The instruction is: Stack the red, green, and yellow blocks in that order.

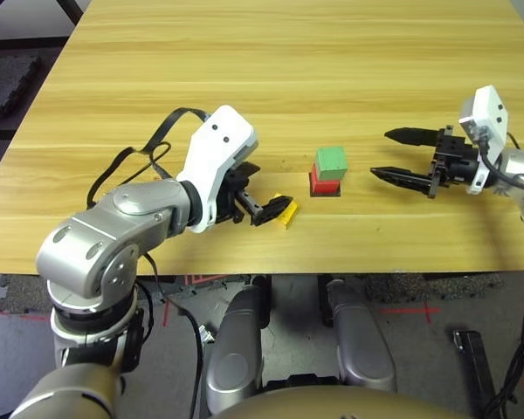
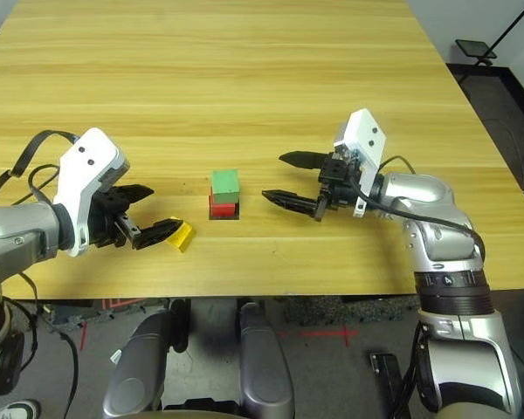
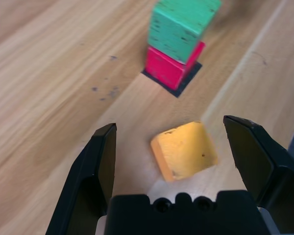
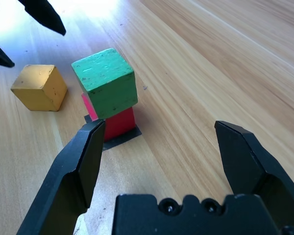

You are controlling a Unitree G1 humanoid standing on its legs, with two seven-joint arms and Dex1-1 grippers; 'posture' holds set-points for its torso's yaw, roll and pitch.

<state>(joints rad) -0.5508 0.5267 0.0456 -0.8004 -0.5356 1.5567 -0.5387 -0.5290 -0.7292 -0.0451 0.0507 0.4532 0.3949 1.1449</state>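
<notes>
The stack point(image 1: 328, 171) should stay upright when I set the yellow block down on it, because the green block's base point(image 1: 331, 179) sits mostly over the red block.
The green block point(image 1: 330, 161) sits on the red block point(image 1: 323, 184), a little skewed, at the table's middle near the front. To their left the yellow block point(image 3: 183, 151) lies on the wood, turned askew. My left gripper point(image 3: 169, 125) is open above it, both fingertips still short of it, neither touching. My right gripper point(image 1: 382, 153) is open just right of the stack, pointing at it, with nothing between its fingers. From the right wrist, the green block point(image 4: 104, 82), red block point(image 4: 118, 122) and yellow block point(image 4: 39, 87) all show.
A flat black square patch point(image 3: 186, 82) lies under the red block. The wooden table point(image 1: 271, 61) stretches wide behind the blocks. Its front edge point(image 1: 349, 266) runs close below both grippers. A black cable point(image 1: 148, 144) loops off my left forearm.
</notes>
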